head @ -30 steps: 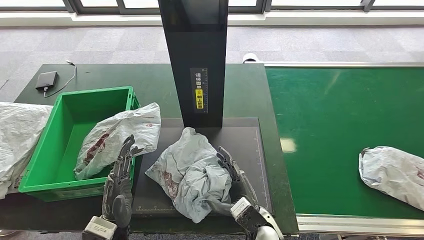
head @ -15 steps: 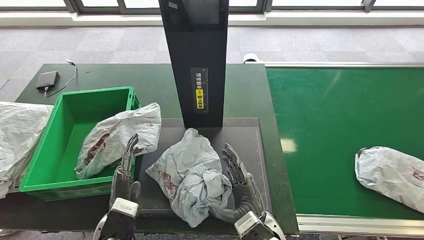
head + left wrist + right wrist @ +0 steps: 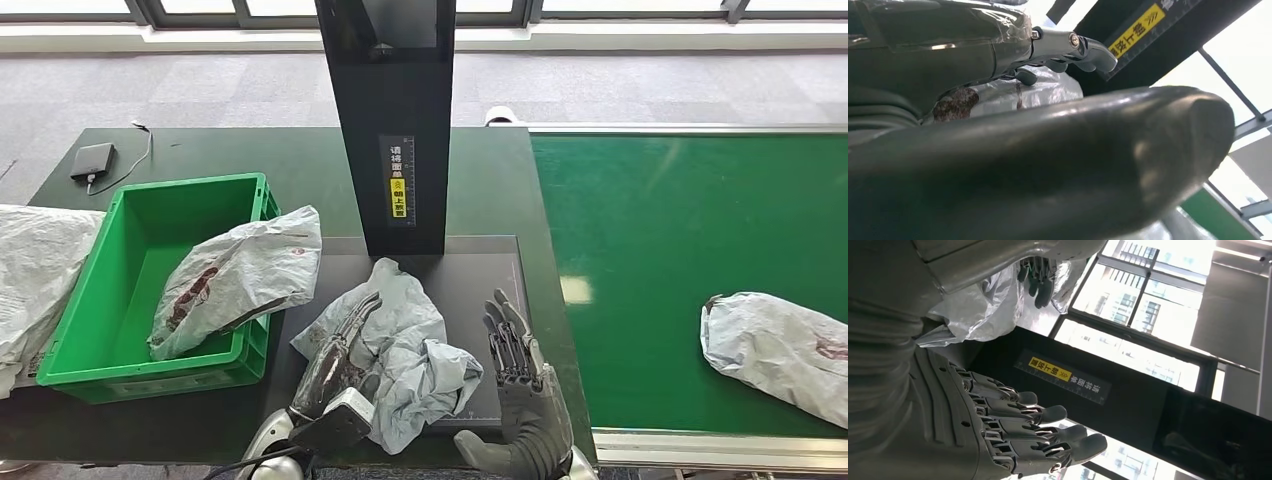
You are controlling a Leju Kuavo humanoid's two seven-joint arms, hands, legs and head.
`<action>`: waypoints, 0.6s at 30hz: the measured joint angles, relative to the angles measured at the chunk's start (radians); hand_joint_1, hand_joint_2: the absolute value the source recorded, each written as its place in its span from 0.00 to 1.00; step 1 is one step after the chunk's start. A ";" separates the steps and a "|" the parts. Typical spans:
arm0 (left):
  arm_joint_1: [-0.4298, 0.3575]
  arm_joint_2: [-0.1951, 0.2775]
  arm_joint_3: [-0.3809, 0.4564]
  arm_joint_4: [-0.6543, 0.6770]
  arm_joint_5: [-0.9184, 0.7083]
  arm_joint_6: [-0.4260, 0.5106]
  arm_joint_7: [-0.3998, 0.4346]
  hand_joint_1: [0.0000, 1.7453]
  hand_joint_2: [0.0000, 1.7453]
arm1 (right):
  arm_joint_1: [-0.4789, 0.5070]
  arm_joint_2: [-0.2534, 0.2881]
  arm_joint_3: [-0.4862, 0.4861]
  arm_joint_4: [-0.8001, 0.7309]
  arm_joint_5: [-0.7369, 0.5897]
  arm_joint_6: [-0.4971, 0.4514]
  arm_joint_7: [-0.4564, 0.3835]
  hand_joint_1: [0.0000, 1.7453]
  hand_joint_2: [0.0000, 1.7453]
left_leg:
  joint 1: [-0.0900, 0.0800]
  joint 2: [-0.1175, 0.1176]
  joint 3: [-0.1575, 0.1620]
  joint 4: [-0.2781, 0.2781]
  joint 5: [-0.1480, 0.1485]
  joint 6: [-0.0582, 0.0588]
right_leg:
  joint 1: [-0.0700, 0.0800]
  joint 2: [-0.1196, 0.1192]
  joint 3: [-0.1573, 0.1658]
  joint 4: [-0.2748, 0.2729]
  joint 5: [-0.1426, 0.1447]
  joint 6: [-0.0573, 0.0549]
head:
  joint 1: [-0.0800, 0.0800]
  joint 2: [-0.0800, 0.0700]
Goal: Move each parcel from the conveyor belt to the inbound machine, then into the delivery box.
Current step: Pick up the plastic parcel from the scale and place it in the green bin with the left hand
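Note:
I expect the wrapping's near end to bunch up into folds when I lift it, because the wrapping of the parcel on the scale is loosely wrinkled.
A crumpled grey parcel (image 3: pixel 405 345) lies on the black platform (image 3: pixel 480 270) of the inbound machine, in front of its dark column (image 3: pixel 395 120). My left hand (image 3: pixel 335 360) rests on the parcel's near left side with its fingers stretched along it. The left wrist view has those fingers (image 3: pixel 1073 45) over the parcel (image 3: pixel 1043 92). My right hand (image 3: pixel 520 390) hovers open to the right of the parcel, apart from it, fingers spread (image 3: pixel 1013 425). A second parcel (image 3: pixel 235 275) hangs over the right rim of the green delivery box (image 3: pixel 190 183). A third parcel (image 3: pixel 775 345) lies on the green conveyor belt (image 3: pixel 680 230).
A large grey bag (image 3: pixel 30 270) lies left of the green box. A small dark device (image 3: pixel 92 158) with a cable sits at the table's far left. The belt's metal edge (image 3: pixel 700 440) runs along the near right.
My left hand has moved right from beside the box onto the parcel. My right hand has let go of the parcel and drawn away to the right. The belt parcel has crept left.

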 joint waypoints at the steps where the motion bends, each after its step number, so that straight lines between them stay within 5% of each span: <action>1: -0.006 0.005 -0.007 0.015 -0.019 0.003 -0.001 0.00 0.00 | 0.004 -0.005 -0.003 -0.006 -0.010 -0.004 -0.006 0.00 1.00 | 0.000 0.000 0.000 0.000 0.000 0.000 | 0.000 0.000 0.000 0.000 0.000 0.000 | 0.000 0.000; 6: -0.026 0.027 -0.049 0.091 -0.137 0.043 -0.029 0.00 0.00 | 0.038 -0.046 -0.035 -0.040 -0.101 -0.039 -0.030 0.00 1.00 | 0.000 0.000 0.000 0.000 0.000 0.000 | 0.000 0.000 0.000 0.000 0.000 0.000 | 0.000 0.000; 10: -0.028 0.032 -0.058 0.113 -0.149 0.057 -0.040 0.00 1.00 | 0.055 -0.065 -0.061 -0.055 -0.135 -0.049 -0.030 0.00 1.00 | 0.000 0.000 0.000 0.000 0.000 0.000 | 0.000 0.000 0.000 0.000 0.000 0.000 | 0.000 0.000; 13: -0.029 0.037 -0.061 0.124 -0.159 0.058 -0.041 0.00 1.00 | 0.066 -0.076 -0.072 -0.065 -0.148 -0.060 -0.030 0.00 1.00 | 0.000 -0.001 0.000 0.000 0.000 0.000 | 0.000 0.000 0.000 0.000 0.000 0.000 | 0.000 0.000; 17: -0.039 0.046 -0.061 0.157 -0.231 0.103 -0.024 1.00 1.00 | 0.075 -0.097 -0.080 -0.075 -0.186 -0.103 -0.030 0.00 1.00 | 0.000 -0.001 0.000 0.000 0.000 0.000 | 0.000 0.000 0.001 0.000 0.000 0.000 | 0.000 0.000; 18: -0.040 0.048 -0.061 0.167 -0.251 0.141 -0.024 1.00 1.00 | 0.077 -0.103 -0.080 -0.079 -0.194 -0.119 -0.030 0.00 1.00 | 0.000 -0.001 0.000 0.000 0.000 0.000 | 0.000 0.000 0.001 0.000 0.000 0.000 | 0.000 0.000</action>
